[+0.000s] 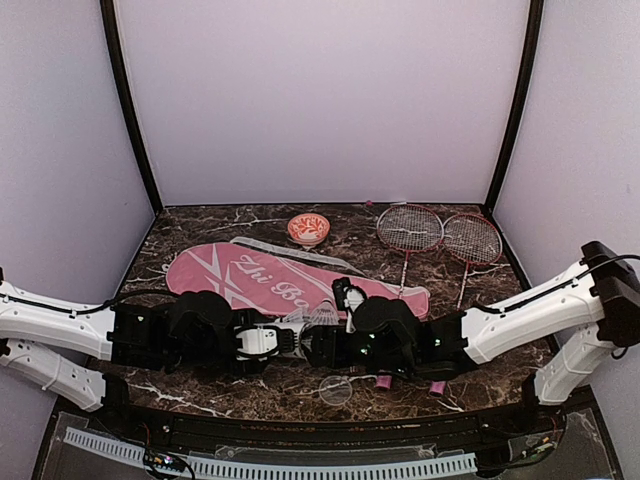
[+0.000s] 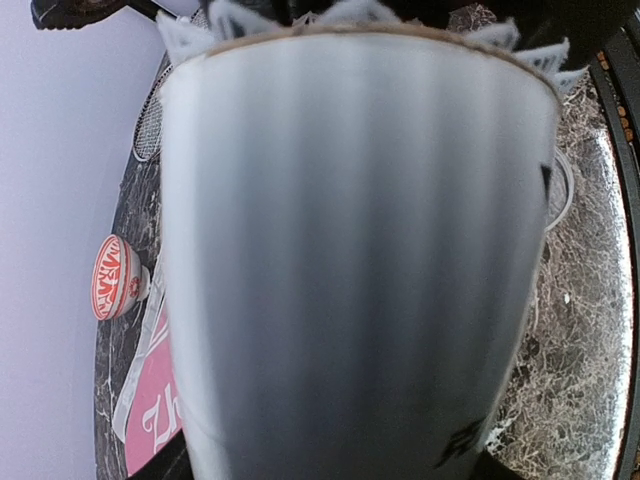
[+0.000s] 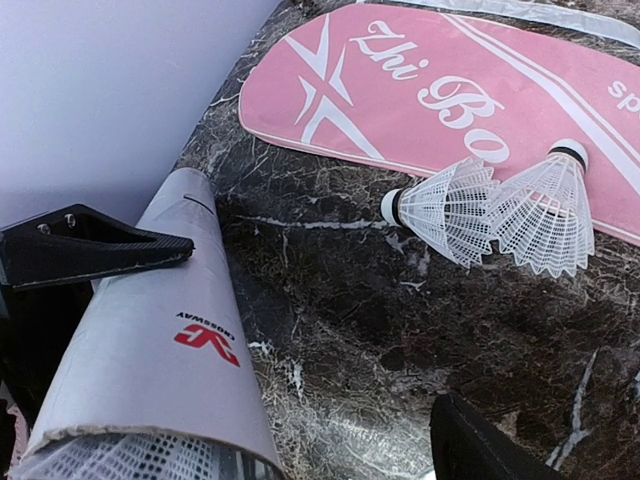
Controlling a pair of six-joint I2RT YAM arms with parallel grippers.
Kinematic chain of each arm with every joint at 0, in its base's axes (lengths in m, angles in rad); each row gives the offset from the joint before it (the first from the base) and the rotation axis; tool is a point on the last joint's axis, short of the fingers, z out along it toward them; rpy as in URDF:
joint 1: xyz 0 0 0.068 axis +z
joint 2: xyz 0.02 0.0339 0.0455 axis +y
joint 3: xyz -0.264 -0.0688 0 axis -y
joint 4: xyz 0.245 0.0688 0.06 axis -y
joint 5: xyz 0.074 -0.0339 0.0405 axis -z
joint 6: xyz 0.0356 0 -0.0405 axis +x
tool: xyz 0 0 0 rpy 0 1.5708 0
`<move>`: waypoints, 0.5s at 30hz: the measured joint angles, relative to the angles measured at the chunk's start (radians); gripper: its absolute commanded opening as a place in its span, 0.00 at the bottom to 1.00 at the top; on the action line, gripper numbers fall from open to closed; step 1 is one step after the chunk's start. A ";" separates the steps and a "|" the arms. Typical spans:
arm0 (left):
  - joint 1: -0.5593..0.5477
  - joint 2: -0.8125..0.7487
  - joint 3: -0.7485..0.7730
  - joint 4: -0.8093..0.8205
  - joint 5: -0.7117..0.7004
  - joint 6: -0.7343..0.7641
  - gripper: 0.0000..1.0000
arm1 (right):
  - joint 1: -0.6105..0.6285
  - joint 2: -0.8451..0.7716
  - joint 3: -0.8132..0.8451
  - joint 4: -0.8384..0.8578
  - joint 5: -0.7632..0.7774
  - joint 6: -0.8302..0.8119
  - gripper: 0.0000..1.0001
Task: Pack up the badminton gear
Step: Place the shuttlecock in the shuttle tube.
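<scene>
The shuttlecock is too shallow in the white tube's opening point(image 3: 155, 434). My right gripper should move back, close its fingers and push the feathers point(image 3: 130, 462) further in.
My left gripper point(image 1: 255, 343) is shut on the long white tube point(image 2: 350, 260), which fills the left wrist view. White feathers of a shuttlecock point(image 2: 340, 15) stick out of the tube's far mouth. In the right wrist view the tube point(image 3: 150, 350) lies at the left with that shuttlecock point(image 3: 120, 460) in its mouth. My right gripper point(image 3: 315, 320) is open, one finger point(image 3: 100, 245) against the tube. Two more shuttlecocks point(image 3: 445, 208) point(image 3: 545, 212) lie at the edge of the pink "Zhi Bo" cover point(image 3: 440, 90). Two red-framed rackets point(image 1: 410, 228) point(image 1: 472, 238) lie at the back right.
A small red-and-white bowl point(image 1: 308, 229) stands at the back centre, behind the cover point(image 1: 240, 275). A clear round lid point(image 1: 335, 390) lies near the front edge. The rackets' pink handle ends point(image 1: 383, 381) point(image 1: 437, 387) show under my right arm. Walls close the sides and back.
</scene>
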 measured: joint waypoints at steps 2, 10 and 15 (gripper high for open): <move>0.000 -0.002 0.000 -0.005 0.000 0.000 0.65 | -0.003 0.014 0.017 -0.006 -0.015 -0.010 0.82; 0.000 -0.005 0.000 -0.008 0.000 0.001 0.65 | -0.007 0.014 0.027 -0.007 -0.037 -0.032 0.85; 0.000 -0.005 0.000 -0.003 0.000 0.000 0.65 | -0.006 -0.060 -0.029 -0.009 -0.055 -0.038 0.87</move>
